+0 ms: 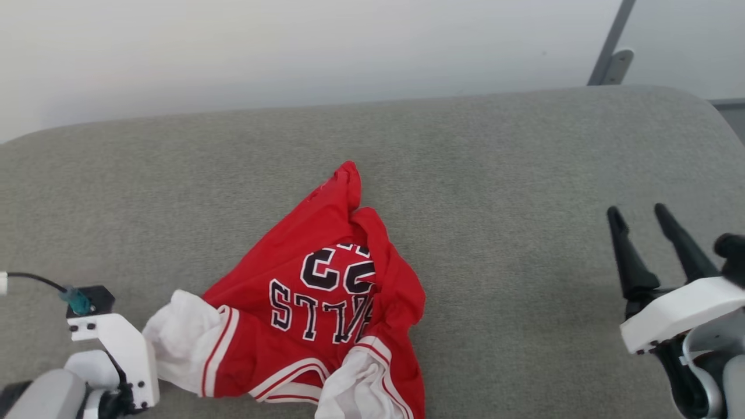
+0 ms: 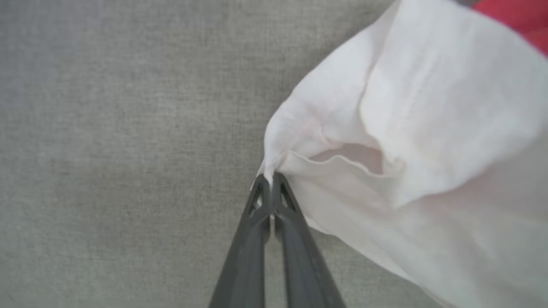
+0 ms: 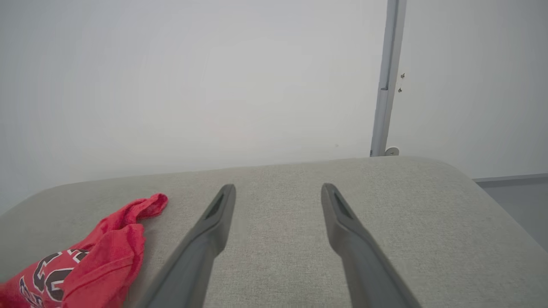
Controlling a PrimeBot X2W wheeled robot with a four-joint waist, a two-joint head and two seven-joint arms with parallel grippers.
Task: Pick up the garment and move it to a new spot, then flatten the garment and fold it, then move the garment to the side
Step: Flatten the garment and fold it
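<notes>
The black-and-white print goes under a red fold [image 1: 394, 283], so when I pull the white sleeve, the garment [image 1: 307, 300] will unfold and show hidden letters.
The garment [image 1: 314, 302], a red shirt with white sleeves and black-and-white print, lies crumpled on the grey cushion [image 1: 495, 192]. In the left wrist view my left gripper [image 2: 269, 179] is shut, its fingertips pinching the edge of a white sleeve [image 2: 411, 141]. That same sleeve [image 1: 177, 340] sits beside the left wrist mount [image 1: 116, 343] in the head view, where the fingers themselves are hidden. My right gripper [image 1: 637, 216] stands open over bare cushion well to the right of the garment [image 3: 85, 261]. Its fingers [image 3: 342, 205] hold nothing.
A pale wall runs behind the cushion's far edge. A grey metal post [image 1: 611, 46] rises at the back right, seen as the post [image 3: 387, 77] in the right wrist view. Bare cushion stretches between the garment and the right gripper.
</notes>
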